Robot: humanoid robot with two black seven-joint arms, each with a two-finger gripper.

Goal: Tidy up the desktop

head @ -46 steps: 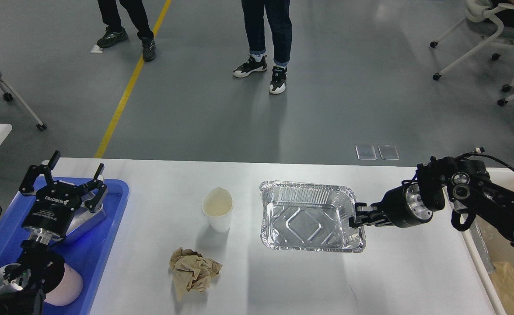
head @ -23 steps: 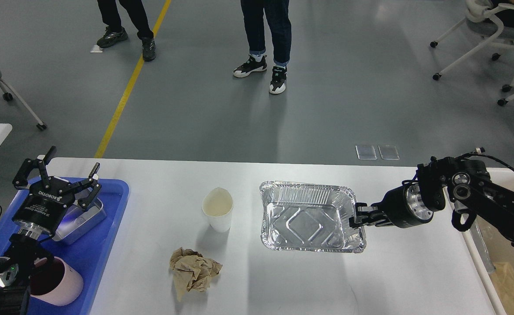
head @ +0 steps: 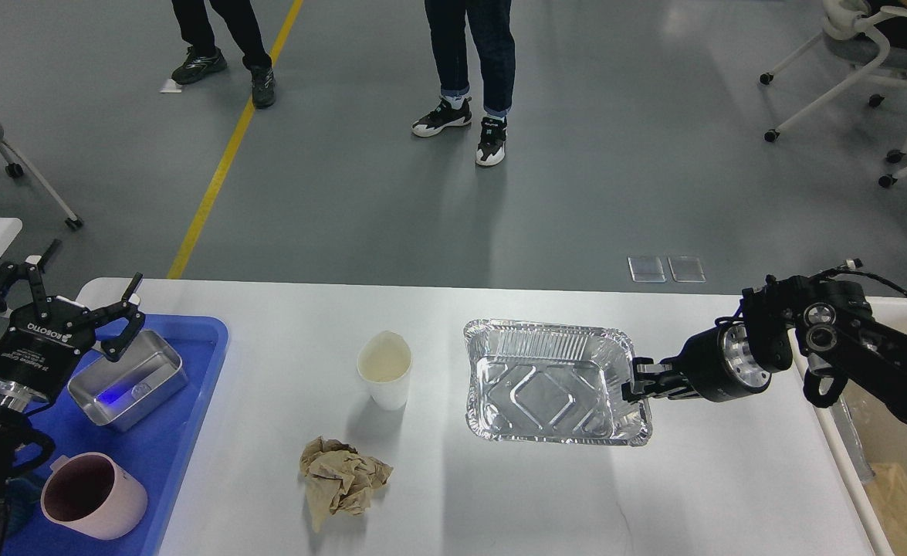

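The white paper cup [head: 387, 390] should turn out to be empty when I pick it up and tip it, because the cup's opening [head: 385, 357] shows a clean pale inside.
The white desktop [head: 692, 479] carries a silver foil tray [head: 549, 384], a white paper cup [head: 384, 368] and a crumpled brown paper [head: 340, 479]. My right gripper [head: 633, 380] is shut on the right rim of the foil tray and holds it slightly lifted. My left gripper [head: 75, 289] is open and empty, raised above the far left end of the blue tray [head: 183, 440]. In the blue tray sit a small metal box [head: 129, 378] and a pink cup [head: 92, 506].
A cream-white bin [head: 881, 463] with brown paper inside stands at the table's right end. People's legs [head: 468, 69] and office chairs [head: 862, 62] are on the floor beyond the far edge.
My left gripper has risen and moved left, off the metal box, which now lies uncovered in the blue tray. The foil tray has shifted slightly right with my right gripper.
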